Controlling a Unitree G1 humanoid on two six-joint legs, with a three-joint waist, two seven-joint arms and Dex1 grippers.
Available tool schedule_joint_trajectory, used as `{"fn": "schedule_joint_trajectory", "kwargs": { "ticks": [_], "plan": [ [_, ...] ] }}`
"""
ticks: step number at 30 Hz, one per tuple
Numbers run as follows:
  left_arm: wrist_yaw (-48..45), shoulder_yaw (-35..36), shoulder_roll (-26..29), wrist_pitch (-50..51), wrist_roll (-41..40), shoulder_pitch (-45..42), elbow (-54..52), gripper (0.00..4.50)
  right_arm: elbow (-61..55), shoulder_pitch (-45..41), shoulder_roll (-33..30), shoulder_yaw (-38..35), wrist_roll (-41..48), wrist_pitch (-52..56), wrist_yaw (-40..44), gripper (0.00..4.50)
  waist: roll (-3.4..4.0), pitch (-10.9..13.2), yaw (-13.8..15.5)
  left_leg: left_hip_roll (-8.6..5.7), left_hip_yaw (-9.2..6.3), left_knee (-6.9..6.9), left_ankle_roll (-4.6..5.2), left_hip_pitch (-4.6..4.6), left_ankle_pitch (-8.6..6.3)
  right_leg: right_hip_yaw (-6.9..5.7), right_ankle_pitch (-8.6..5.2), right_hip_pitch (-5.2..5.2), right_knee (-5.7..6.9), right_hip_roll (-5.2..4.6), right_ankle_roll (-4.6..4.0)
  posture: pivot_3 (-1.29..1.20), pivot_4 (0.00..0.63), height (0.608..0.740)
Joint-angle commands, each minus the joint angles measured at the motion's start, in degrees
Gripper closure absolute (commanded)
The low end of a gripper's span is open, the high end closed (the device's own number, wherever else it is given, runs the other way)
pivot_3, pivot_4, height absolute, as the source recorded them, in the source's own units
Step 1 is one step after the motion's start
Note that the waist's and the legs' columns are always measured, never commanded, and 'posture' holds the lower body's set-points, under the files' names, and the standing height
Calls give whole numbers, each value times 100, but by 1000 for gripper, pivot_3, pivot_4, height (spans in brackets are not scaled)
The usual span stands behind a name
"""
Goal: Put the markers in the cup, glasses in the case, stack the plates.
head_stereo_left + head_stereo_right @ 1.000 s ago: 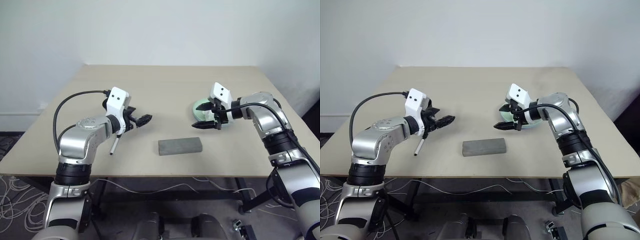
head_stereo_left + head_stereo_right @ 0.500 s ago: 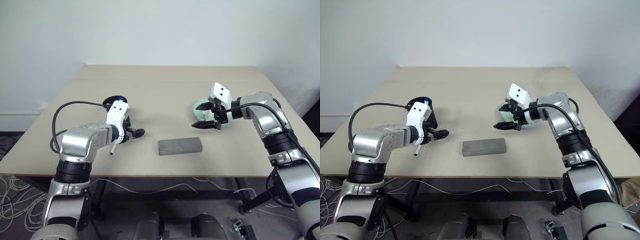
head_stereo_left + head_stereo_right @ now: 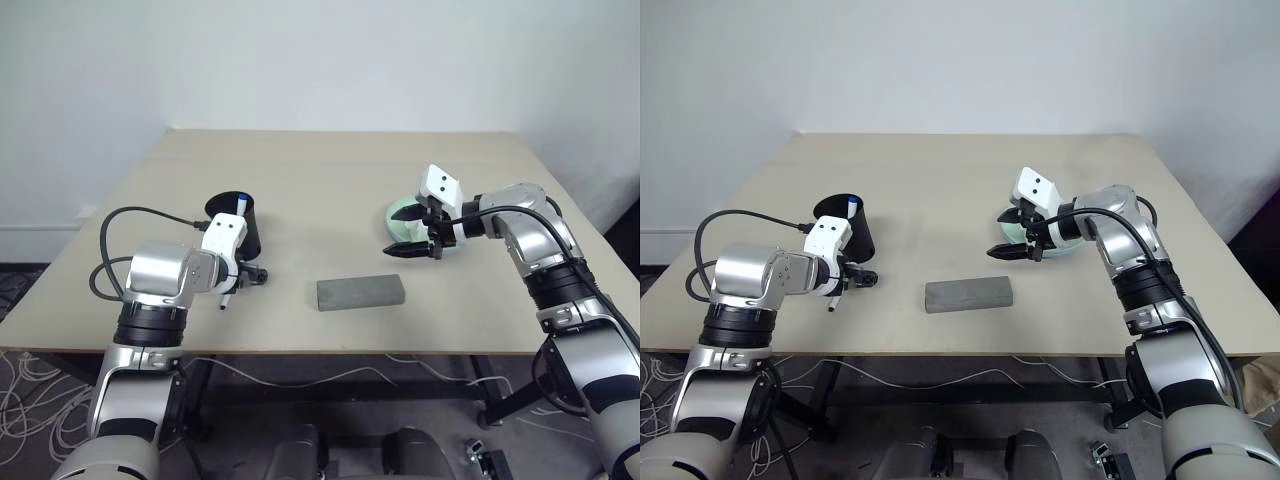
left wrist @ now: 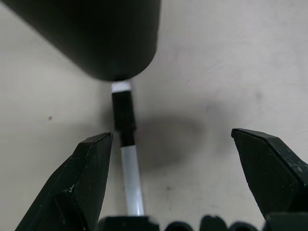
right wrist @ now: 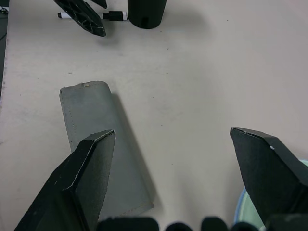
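Note:
My gripper will bring the black-capped marker [image 4: 123, 113] free and leave the black cup standing when I lift the marker, because the white end [image 4: 121, 86] can be seen clear of the cup.
The black cup [image 3: 237, 224] stands upright at the left of the table with a blue-capped marker [image 3: 242, 203] sticking out of it. A black-capped marker [image 4: 124, 115] lies on the table against the cup's base. My left gripper [image 3: 255, 274] is open, tilted down just above this marker, one finger [image 4: 82, 187] beside it. The grey case [image 3: 360, 292] lies shut near the table's front middle. The plates [image 3: 404, 213] sit together at the right, light green with a pale blue edge. My right gripper [image 3: 413, 250] hovers open in front of them. The glasses are out of view.
The table's front edge [image 3: 300, 352] runs close below the case and the lying marker. A black cable [image 3: 130, 215] loops from my left forearm over the table's left side. In the right wrist view the case [image 5: 103, 144] lies below that gripper's fingers.
My left arm has sunk and drawn back to the left, tipping its gripper down onto the lying marker and uncovering the cup. The right arm has not moved.

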Motion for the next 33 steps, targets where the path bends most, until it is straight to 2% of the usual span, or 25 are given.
{"fn": "schedule_joint_trajectory", "kwargs": {
  "ticks": [1, 7, 10, 20, 27, 33],
  "plan": [
    [156, 205, -28, -100, 151, -229, 74, 312, -117, -138, -8, -70, 20, -59, 14, 361, 0, 0, -1, 0, 0, 0, 0, 0, 0, 0, 0, 0, 0, 0, 0, 0, 0, 700],
    [403, 376, -135, -295, 305, -268, 521, 312, -157, -137, -20, -78, 31, -19, 20, 361, 0, 0, -1, 1, 1, -1, 0, 0, 0, 1, 1, -2, 0, -1, 1, 0, 0, 700],
    [421, 374, -140, -360, 350, -271, 627, 861, -163, -133, -24, -81, 30, -14, 15, 361, 0, 0, -1, 1, 1, -1, 0, 0, 0, 1, 2, -2, 0, -2, 3, 0, 0, 700],
    [453, 293, -113, -486, 490, -277, 835, 4317, -186, -124, -26, -88, 36, -1, 5, 361, 0, -1, -2, 3, 1, -3, -2, 0, 0, 1, 3, -4, 2, -2, 3, 0, 0, 700],
    [342, 141, -36, -469, 529, -288, 813, 4387, -141, -158, -10, -85, 30, -14, 2, 361, 0, -1, -3, 3, 0, -3, -2, 0, 0, 1, 6, -5, 2, -2, 7, 0, 0, 700],
    [-140, -347, 244, -224, 400, -245, 517, 4387, -128, -165, -7, -83, 26, -18, -2, 361, 0, -1, -7, 3, 4, -6, -2, 0, 0, 5, 6, -9, 2, -1, 8, 0, 0, 700]
  ]
}}
